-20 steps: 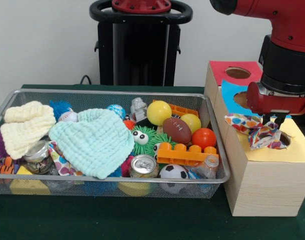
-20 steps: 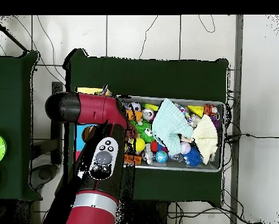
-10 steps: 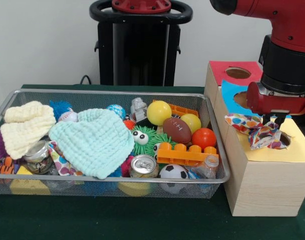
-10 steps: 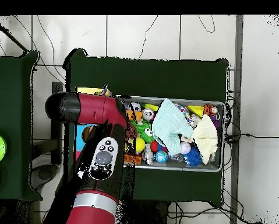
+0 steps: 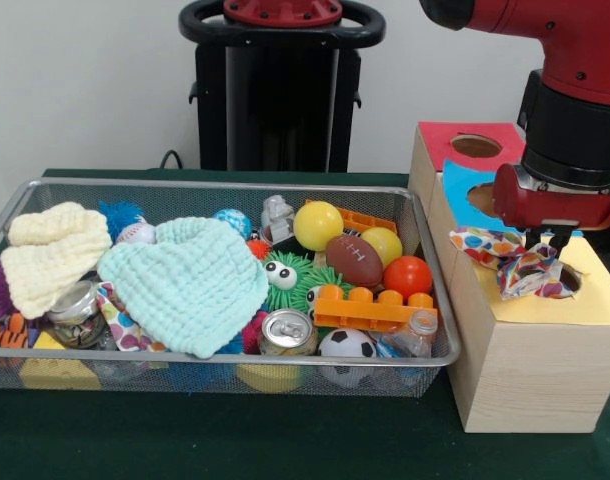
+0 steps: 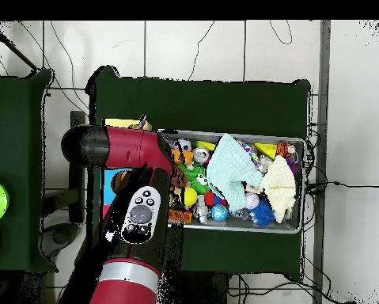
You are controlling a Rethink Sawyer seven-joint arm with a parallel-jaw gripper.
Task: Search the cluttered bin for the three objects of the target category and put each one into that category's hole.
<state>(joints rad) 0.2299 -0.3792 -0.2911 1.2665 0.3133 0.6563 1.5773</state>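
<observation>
My gripper will push the polka-dot cloth (image 5: pixel 493 248) down, and its ends will stay stuck at the hole's rim, because the cloth spreads wider than the yellow hole (image 5: pixel 552 275).
A polka-dot cloth (image 5: pixel 510 262) lies bunched on the yellow top of the wooden box (image 5: pixel 525 370), its right end at the yellow hole (image 5: pixel 571 281). My gripper (image 5: pixel 548 240) hangs just above it, open, tips apart and nothing held between them. In the mesh bin (image 5: pixel 215 185) a mint knitted cloth (image 5: pixel 190 280) and a cream cloth (image 5: pixel 50 250) lie on the other items, and a patterned cloth (image 5: pixel 120 325) peeks out below. From overhead the arm (image 6: pixel 137 210) hides the gripper; the mint cloth (image 6: pixel 228 170) and cream cloth (image 6: pixel 279 186) show.
The box also has a blue hole (image 5: pixel 482 197) and a red hole (image 5: pixel 475 146) further back. The bin holds balls, a toy football (image 5: pixel 353 258), a can (image 5: pixel 287 332), an orange block (image 5: pixel 373 307) and a green fuzzy toy (image 5: pixel 290 280).
</observation>
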